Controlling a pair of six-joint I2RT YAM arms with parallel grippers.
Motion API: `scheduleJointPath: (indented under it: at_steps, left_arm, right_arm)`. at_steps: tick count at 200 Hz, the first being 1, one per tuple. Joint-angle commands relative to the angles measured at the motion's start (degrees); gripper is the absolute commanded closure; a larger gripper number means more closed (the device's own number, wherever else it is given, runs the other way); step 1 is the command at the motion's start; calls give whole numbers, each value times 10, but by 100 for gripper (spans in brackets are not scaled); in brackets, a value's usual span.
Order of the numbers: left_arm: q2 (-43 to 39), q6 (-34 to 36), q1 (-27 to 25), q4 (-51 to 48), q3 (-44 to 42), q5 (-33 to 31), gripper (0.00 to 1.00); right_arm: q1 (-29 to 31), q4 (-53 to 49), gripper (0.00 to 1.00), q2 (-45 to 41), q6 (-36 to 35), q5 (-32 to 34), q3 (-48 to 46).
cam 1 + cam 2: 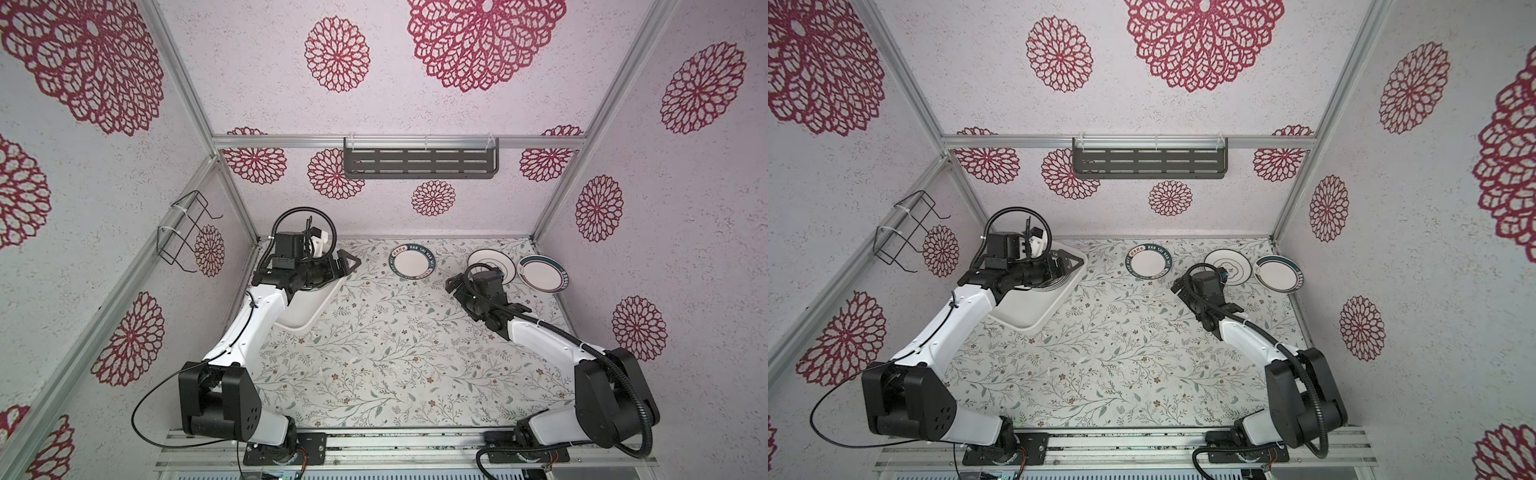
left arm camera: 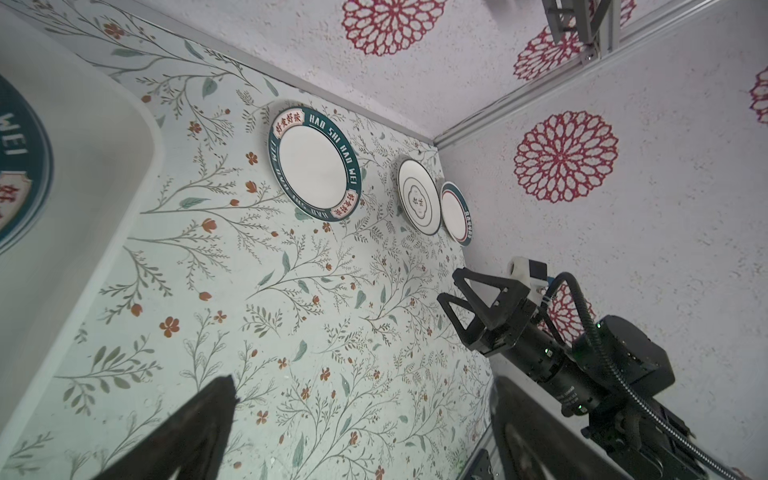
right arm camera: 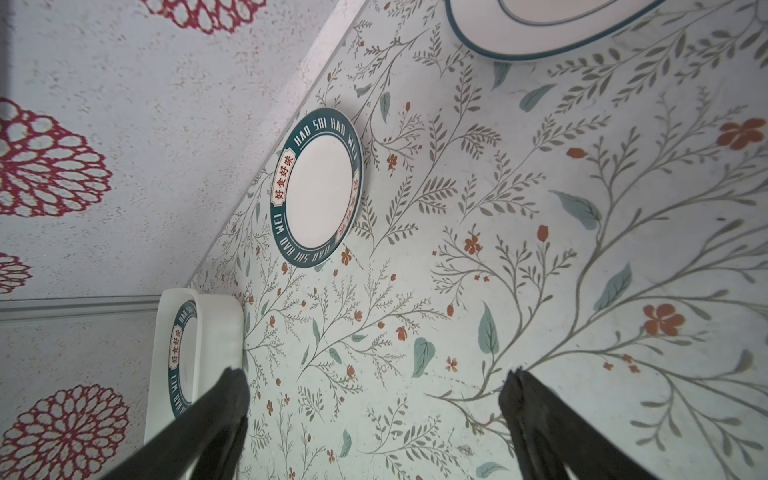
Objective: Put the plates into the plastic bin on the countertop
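The open countertop [image 1: 552, 308] lies in front of the teal-rimmed plate's near edge [image 1: 547, 291], so my open right gripper should keep going there until its fingers are around that edge, then close.
The plastic bin [image 1: 309, 309] lies at the left of the countertop [image 1: 395, 357], partly under my left arm. A teal lettered plate [image 3: 180, 353] lies inside it. My left gripper [image 1: 349, 264] hangs open and empty over the bin's far end. Three plates rest along the back of the countertop: a teal lettered one [image 1: 412, 261], a thin-ringed one [image 1: 492, 259] and a teal-rimmed one [image 1: 542, 274] at the right wall. My right gripper [image 1: 453, 284] is open and empty, just in front of the ringed plate, pointing toward the lettered plate [image 3: 318, 189].
A dark slotted shelf [image 1: 419, 162] hangs on the back wall and a black wire rack [image 1: 187, 232] on the left wall. The back and right walls stand close behind the three plates. Bare countertop stretches between the two arms.
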Motion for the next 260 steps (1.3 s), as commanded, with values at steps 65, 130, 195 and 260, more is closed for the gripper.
scheduleJointPath:
  at_steps: [65,130,195,260]
  left_arm:
    - [16,30,-32,2,15,31,3]
    - [43,47,-34,23,16,49,3]
    - [27,100,-48,6,0,11,3]
    - [26,107,-48,-13,2,-26,3]
  right_arm:
    - [-42,-38,1,-45,6,44,1]
    - [-186,12,1,-48,35,1,-43]
    - [-292,71,1,22,62,-16,-26]
    - [-352,212,8,132,91,-56,-6]
